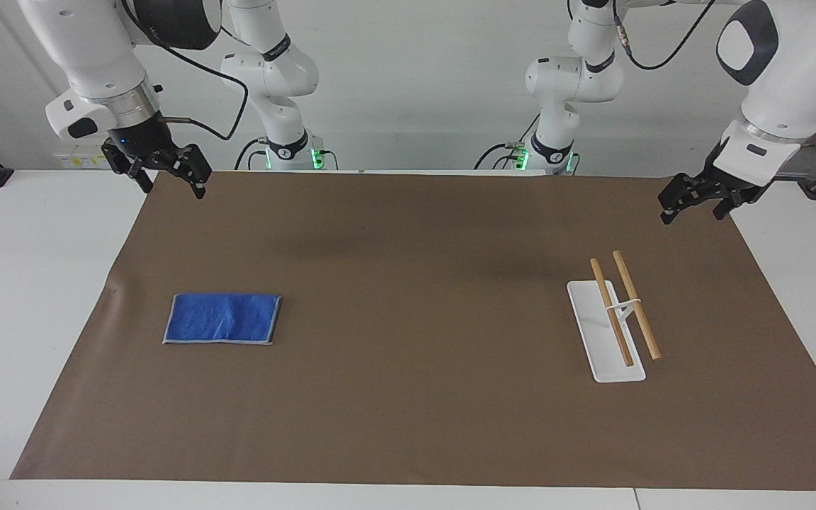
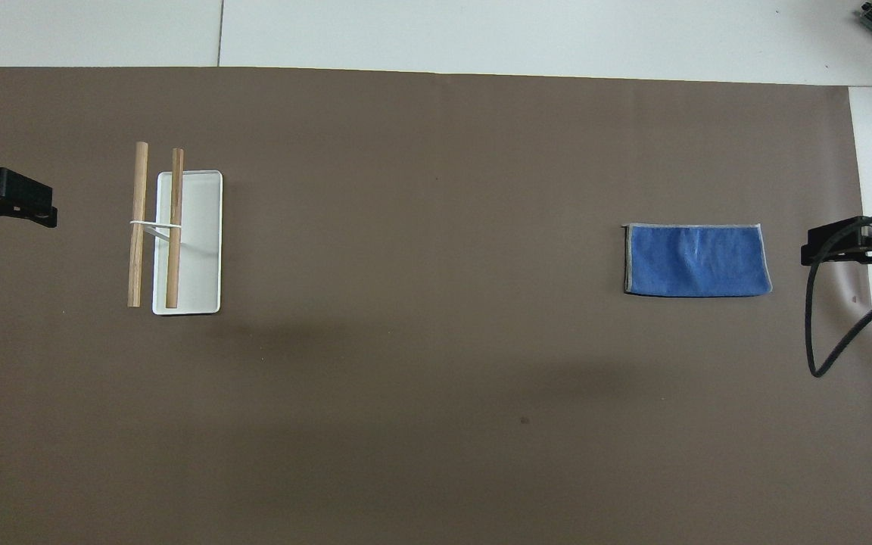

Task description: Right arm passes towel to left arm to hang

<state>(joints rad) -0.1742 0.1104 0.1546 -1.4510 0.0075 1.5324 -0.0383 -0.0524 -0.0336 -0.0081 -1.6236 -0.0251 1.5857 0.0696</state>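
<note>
The blue towel (image 2: 698, 260) is lying flat and is thin and soft, so the towel's loose end will hang down below the robot's right gripper when the robot lifts the towel.
The blue towel (image 1: 223, 319) lies flat and folded on the brown mat, toward the right arm's end; it also shows in the overhead view (image 2: 697, 260). My right gripper (image 1: 173, 190) is open and empty, raised over the mat's edge at that end and well apart from the towel; its tips show in the overhead view (image 2: 814, 251). My left gripper (image 1: 691, 212) is open and empty and waits raised over the mat's edge at the left arm's end (image 2: 42, 213).
A white rack (image 1: 596, 340) with two wooden rods (image 1: 635, 304) stands on the mat toward the left arm's end, also in the overhead view (image 2: 197, 250). The brown mat (image 1: 415, 283) covers most of the white table. A black cable (image 2: 822, 333) hangs from the right wrist.
</note>
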